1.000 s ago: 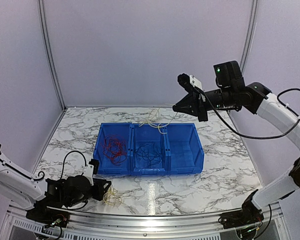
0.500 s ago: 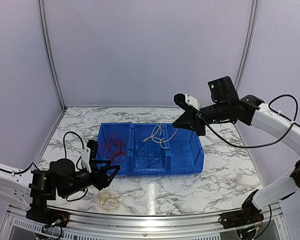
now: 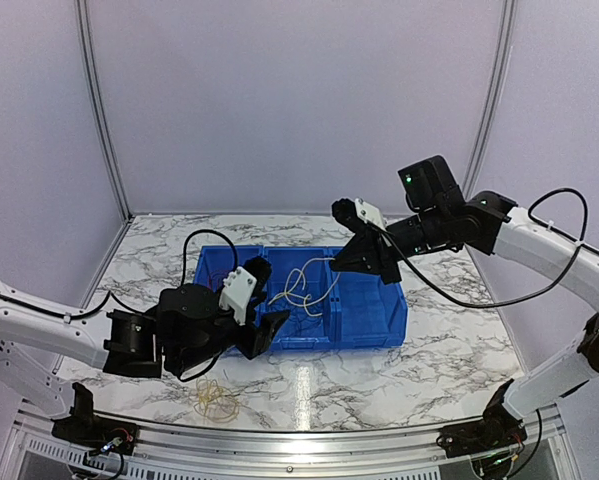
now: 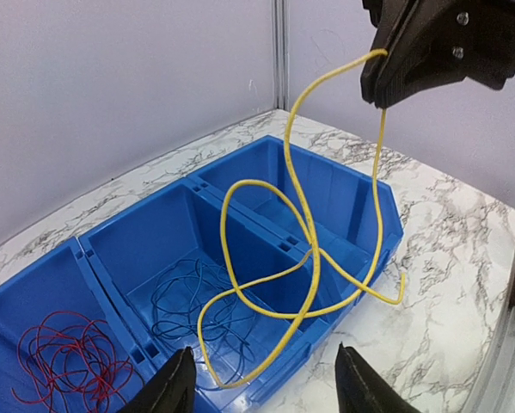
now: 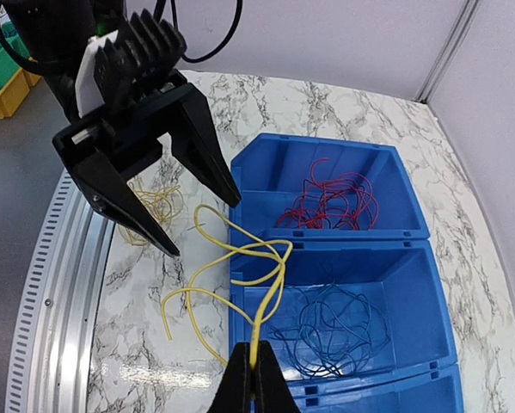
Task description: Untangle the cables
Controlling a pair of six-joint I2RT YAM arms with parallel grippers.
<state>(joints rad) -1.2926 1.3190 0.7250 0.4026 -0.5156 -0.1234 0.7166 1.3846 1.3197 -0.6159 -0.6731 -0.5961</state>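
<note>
Next, I grip the nearest loop (image 4: 224, 383) with my left gripper and pull it open before I put the cable in the bin, because the yellow cable hangs in crossed loops (image 3: 301, 295) from my right gripper.
My right gripper (image 3: 337, 266) is shut on a yellow cable (image 3: 301, 285) partway along and holds it in the air over the blue three-part bin (image 3: 369, 312). The cable hangs in loose loops (image 4: 304, 258) with a free end past the bin's front wall. In the right wrist view my jaws (image 5: 253, 379) pinch it (image 5: 240, 267). My left gripper (image 3: 264, 330) is open and empty at the bin's front, just below the loops (image 4: 266, 387). Red cables (image 5: 334, 202) lie in the left part and dark blue cables (image 5: 334, 335) in the middle part.
A small tangle of yellow cable (image 3: 217, 400) lies on the marble table near the front edge, also in the right wrist view (image 5: 150, 211). The bin's right part (image 4: 326, 198) shows only its blue floor. A metal rail (image 3: 299, 440) runs along the near edge.
My left arm has lifted from the near-left table and swung right to the bin's front, jaws open. My right gripper has come down and left, lowering the yellow cable.
</note>
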